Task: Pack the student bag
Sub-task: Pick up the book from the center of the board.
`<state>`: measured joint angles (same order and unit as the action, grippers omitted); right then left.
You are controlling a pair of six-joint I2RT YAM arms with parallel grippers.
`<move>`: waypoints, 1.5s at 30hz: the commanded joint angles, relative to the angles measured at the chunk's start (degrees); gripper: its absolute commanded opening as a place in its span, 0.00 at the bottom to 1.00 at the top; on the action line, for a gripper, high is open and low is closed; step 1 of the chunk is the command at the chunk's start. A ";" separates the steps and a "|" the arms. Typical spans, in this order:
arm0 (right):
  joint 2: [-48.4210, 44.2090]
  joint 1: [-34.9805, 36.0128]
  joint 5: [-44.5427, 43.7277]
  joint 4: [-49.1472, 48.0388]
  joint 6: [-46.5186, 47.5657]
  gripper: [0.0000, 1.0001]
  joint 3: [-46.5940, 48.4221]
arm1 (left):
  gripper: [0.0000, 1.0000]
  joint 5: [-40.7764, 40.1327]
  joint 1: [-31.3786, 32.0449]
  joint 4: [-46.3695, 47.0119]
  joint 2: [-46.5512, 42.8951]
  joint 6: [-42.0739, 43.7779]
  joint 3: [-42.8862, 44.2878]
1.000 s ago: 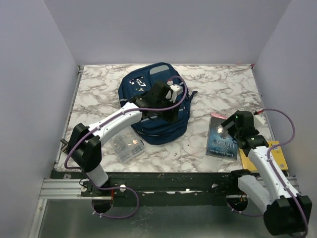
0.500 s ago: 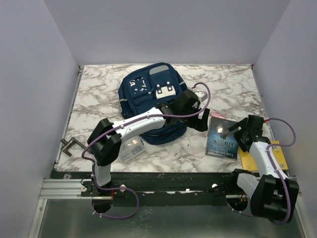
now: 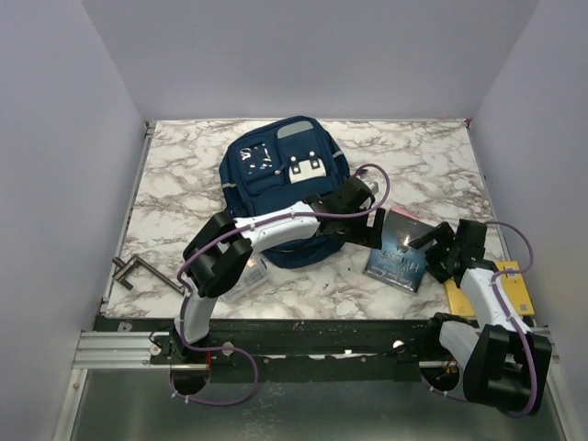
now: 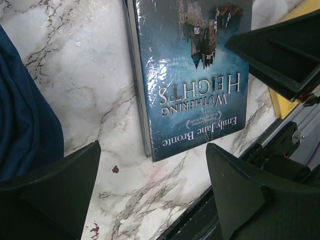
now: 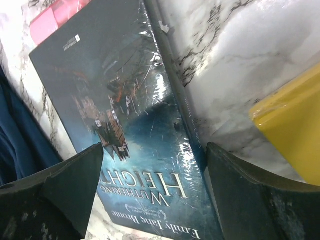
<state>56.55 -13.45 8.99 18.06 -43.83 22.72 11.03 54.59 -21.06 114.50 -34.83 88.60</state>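
Observation:
My right gripper has its fingers on both sides of the blue book's edge (image 3: 424,273) away from the bag. After it lifts the book, my left gripper should therefore take hold of the edge (image 3: 373,258) facing the bag.
The navy student bag (image 3: 276,179) lies at the back middle of the table, its edge showing in the left wrist view (image 4: 22,115). A blue book, "Wuthering Heights" (image 3: 395,259), lies right of it on the marble. My left gripper (image 3: 375,226) is open and empty, hovering over the book's (image 4: 195,75) left near corner. My right gripper (image 3: 432,250) is open at the book's right side. In the right wrist view its fingers (image 5: 55,195) straddle the book's (image 5: 140,125) right edge and are closing on it.
A yellow flat item (image 3: 510,292) lies at the near right, also in the right wrist view (image 5: 292,125). A pink item (image 5: 55,17) peeks from behind the book. A small clear box (image 3: 246,272) sits under the left arm. A metal tool (image 3: 138,270) lies near left.
The left gripper has swung from over the bag to the book's left side. The right gripper has closed in on the book's right edge. The book has slid left and turned slightly.

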 commanded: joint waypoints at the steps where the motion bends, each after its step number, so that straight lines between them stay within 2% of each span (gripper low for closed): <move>1: -1.52 0.16 5.56 -0.28 0.42 0.87 -1.01 | 0.87 0.62 -0.25 -0.10 2.93 -1.04 2.56; 9: 0.31 0.24 6.75 -1.23 1.20 0.81 -1.73 | 0.85 4.05 -0.93 -2.96 10.22 1.08 7.37; 12: 0.39 0.78 5.89 0.12 1.70 0.81 -1.17 | 0.80 7.49 -0.97 -3.35 12.41 0.53 8.93; 16: -0.33 1.10 8.63 -2.05 1.03 0.83 -2.40 | 0.65 10.64 -1.05 -2.48 13.85 -0.64 9.00; 18: -1.15 1.21 12.83 -4.21 0.46 0.83 -3.14 | 0.54 13.13 -1.18 -1.24 14.25 -1.44 8.58; 22: -5.10 1.21 23.10 -9.66 -3.39 0.84 -5.65 | 0.40 16.55 -1.49 1.49 14.44 -3.19 6.93; 29: -14.76 1.17 31.42 -22.28 -14.17 0.82 -12.89 | 0.32 21.55 -1.75 6.13 13.99 -5.87 3.78; 36: -25.06 1.18 32.73 -36.23 -25.38 0.80 -20.23 | 0.30 25.16 -1.79 8.58 12.69 -7.55 1.73; 42: -22.77 1.18 32.78 -30.55 -19.94 0.75 -17.48 | 0.30 26.58 -1.71 10.12 11.18 -8.61 0.80; 45: -21.24 1.19 31.67 -25.62 -16.51 0.61 -15.18 | 0.31 26.92 -1.70 10.16 10.29 -8.76 0.89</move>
<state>34.17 -13.96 29.80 -8.05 -60.31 2.87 30.96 48.42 -15.18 126.02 -41.74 89.95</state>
